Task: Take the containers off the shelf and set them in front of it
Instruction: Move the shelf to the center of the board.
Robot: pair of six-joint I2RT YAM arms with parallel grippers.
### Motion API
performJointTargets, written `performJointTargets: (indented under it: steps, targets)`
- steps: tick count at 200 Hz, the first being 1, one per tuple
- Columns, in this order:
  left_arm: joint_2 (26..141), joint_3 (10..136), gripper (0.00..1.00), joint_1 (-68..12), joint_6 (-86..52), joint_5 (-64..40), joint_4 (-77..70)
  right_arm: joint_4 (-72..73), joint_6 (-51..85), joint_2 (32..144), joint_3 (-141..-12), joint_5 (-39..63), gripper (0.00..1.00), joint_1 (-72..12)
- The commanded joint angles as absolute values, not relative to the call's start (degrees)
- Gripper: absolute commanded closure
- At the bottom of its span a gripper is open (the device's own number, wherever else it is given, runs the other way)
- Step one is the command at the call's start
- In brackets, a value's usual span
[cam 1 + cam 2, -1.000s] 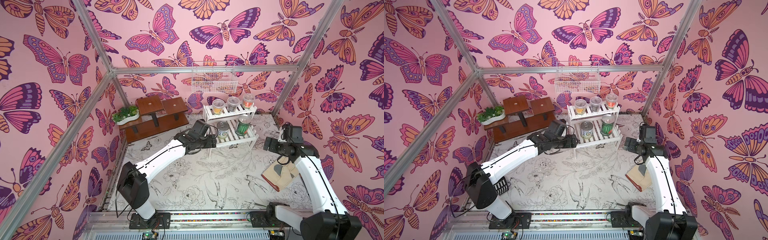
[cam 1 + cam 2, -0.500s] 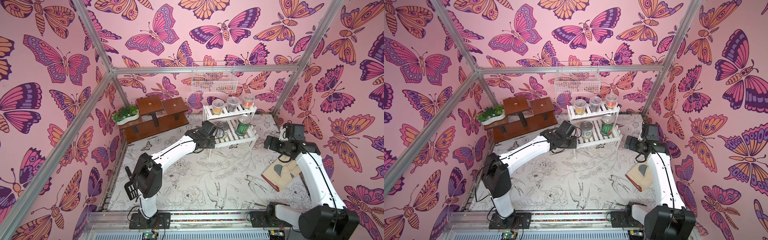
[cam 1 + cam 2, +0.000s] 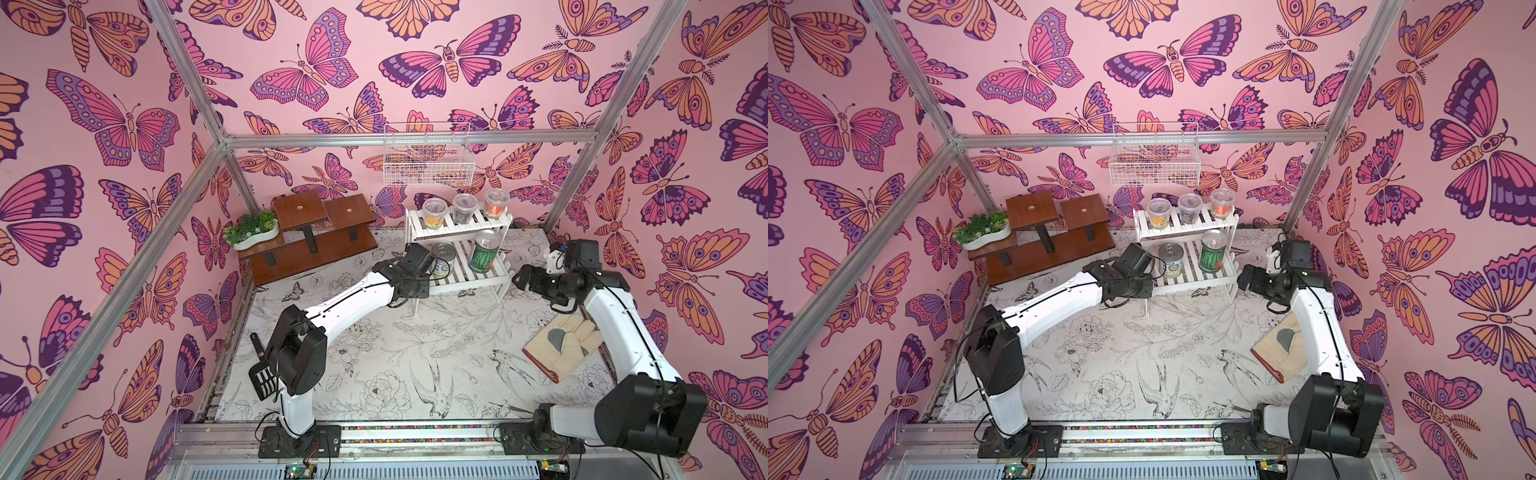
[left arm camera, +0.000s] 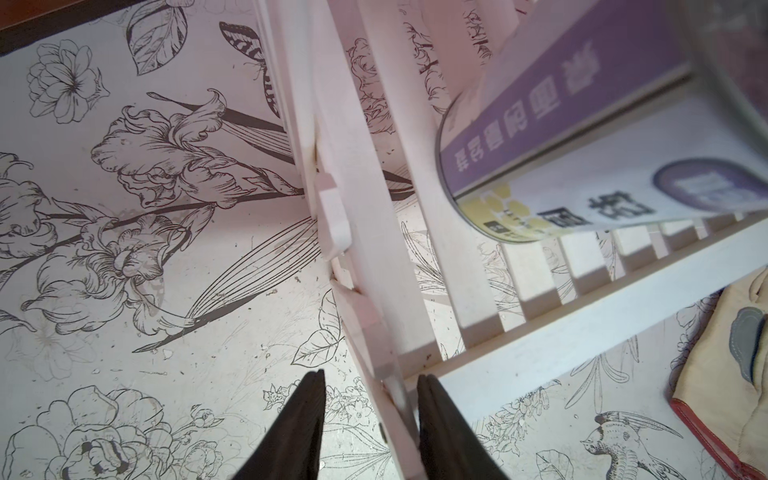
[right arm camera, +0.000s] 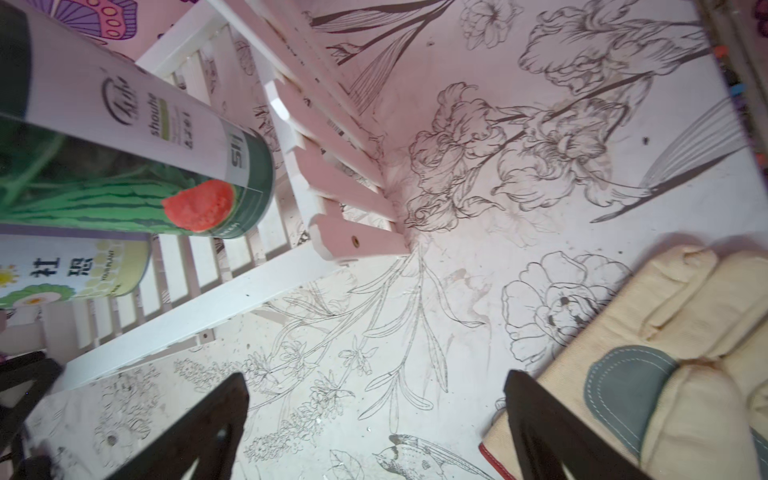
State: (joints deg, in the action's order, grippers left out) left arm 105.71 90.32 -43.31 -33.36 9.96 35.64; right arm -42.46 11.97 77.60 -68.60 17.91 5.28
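The white shelf (image 3: 466, 284) is standing crooked, and my left gripper is at its corner leg. Next, my right gripper should grab the opposite end (image 3: 505, 276) and help straighten the shelf first.
The white slatted shelf (image 3: 469, 286) stands at the back. Its upper tier holds three clear cups: yellow (image 3: 433, 212), dark (image 3: 464, 208) and orange-red (image 3: 495, 203). On the lower tier stand the white-green can (image 3: 441, 259) and the watermelon can (image 3: 484, 251). My left gripper (image 3: 417, 274) is at the lower tier's left end. In the left wrist view its jaws (image 4: 370, 399) straddle the shelf's corner leg (image 4: 390, 374), partly closed, with a gap on one side. The can (image 4: 561, 166) stands beyond them. My right gripper (image 3: 521, 276) hangs wide open by the shelf's right end, empty (image 5: 376, 376).
A cream work glove (image 3: 561, 347) lies on the floor under my right arm. A brown stepped stand (image 3: 307, 245) with a white planter (image 3: 251, 230) fills the back left. A white wire basket (image 3: 428, 158) hangs on the wall above the shelf. A black slotted spatula (image 3: 262, 374) lies by the left base.
My left arm has reached right to the shelf's left end, and its jaws have narrowed around the corner leg. The right gripper has stayed wide open, almost in place.
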Motion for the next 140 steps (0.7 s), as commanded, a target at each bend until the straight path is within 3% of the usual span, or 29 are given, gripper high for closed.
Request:
performJointTargets:
  steps: [1, 46, 90, 140]
  targets:
    - [104.3, 87.9, 0.59, -41.7, -31.4, 14.2, 38.3, -41.8, 11.1, 80.3, -71.1, 23.8, 0.01, 5.7]
    - [102.9, 86.0, 0.61, -40.1, -30.6, 15.8, 38.3, -41.4, 9.1, 85.3, -74.1, 23.9, 0.00, 5.6]
    - [102.7, 86.0, 0.62, -39.7, -30.0, 16.3, 38.3, -42.3, 6.6, 88.3, -75.8, 22.3, 0.20, 2.4]
    - [102.2, 85.0, 0.63, -39.7, -30.3, 16.0, 38.3, -43.4, 6.7, 87.8, -74.2, 20.7, 0.36, 0.5]
